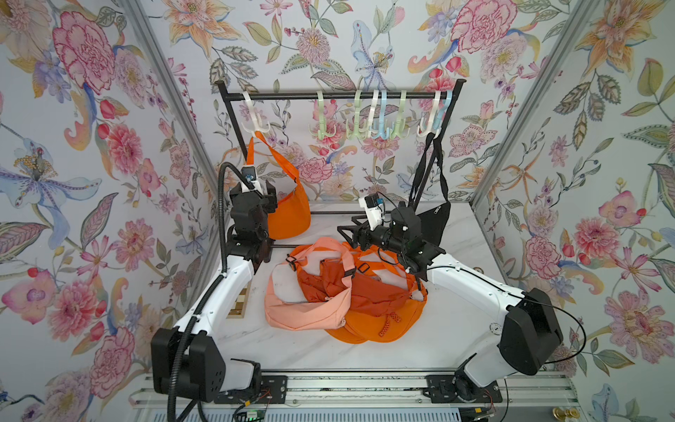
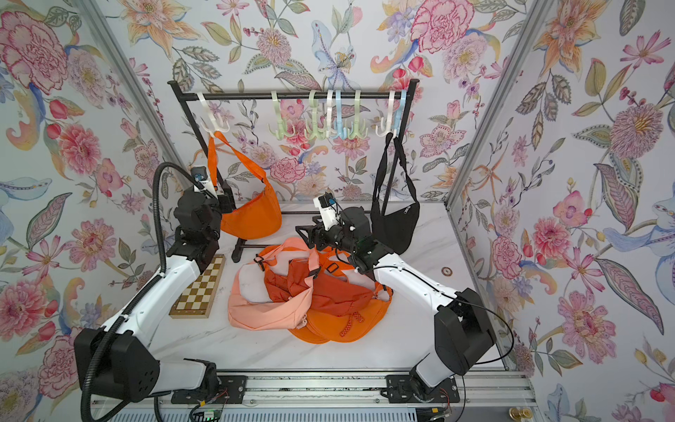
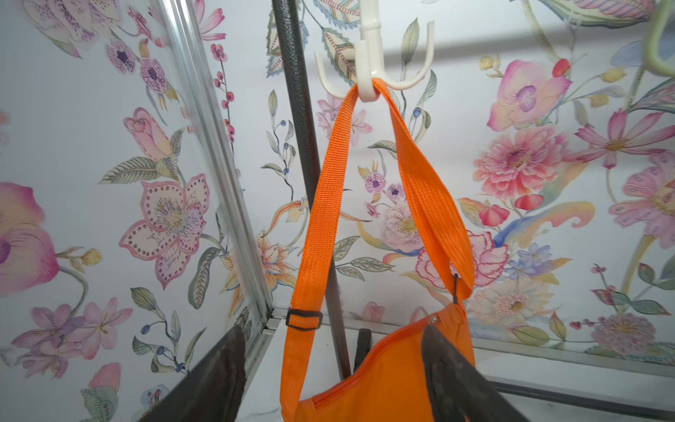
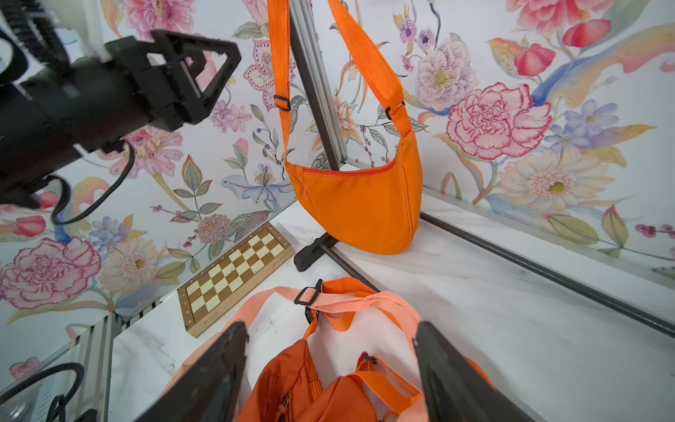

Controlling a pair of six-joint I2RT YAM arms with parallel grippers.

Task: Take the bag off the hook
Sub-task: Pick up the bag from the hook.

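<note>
The white hook [image 1: 254,118] is only hung over the black rack bar [image 1: 247,95], so the hook will slip along the bar when the robot pulls the orange strap to the side.
An orange bag [image 1: 292,215] hangs by its orange strap [image 3: 321,204] from a white hook [image 1: 255,124] at the left end of the black rack bar [image 1: 339,95]. My left gripper [image 3: 334,376] stands open in front of the bag's top edge, its fingers [image 3: 449,372] still short of the strap and the bag, with nothing between them. A black bag [image 1: 434,219] hangs from a white hook at the rack's right end. My right gripper [image 4: 334,376] is open, with nothing held, just above a pile of bags on the table.
A peach bag [image 1: 303,310] and orange bags [image 1: 376,318] lie heaped mid-table. A wooden chessboard [image 2: 201,288] lies at the left by the wall. Several bare green, white and blue hooks [image 1: 380,120] hang along the bar. The rack's feet and floral walls close in behind.
</note>
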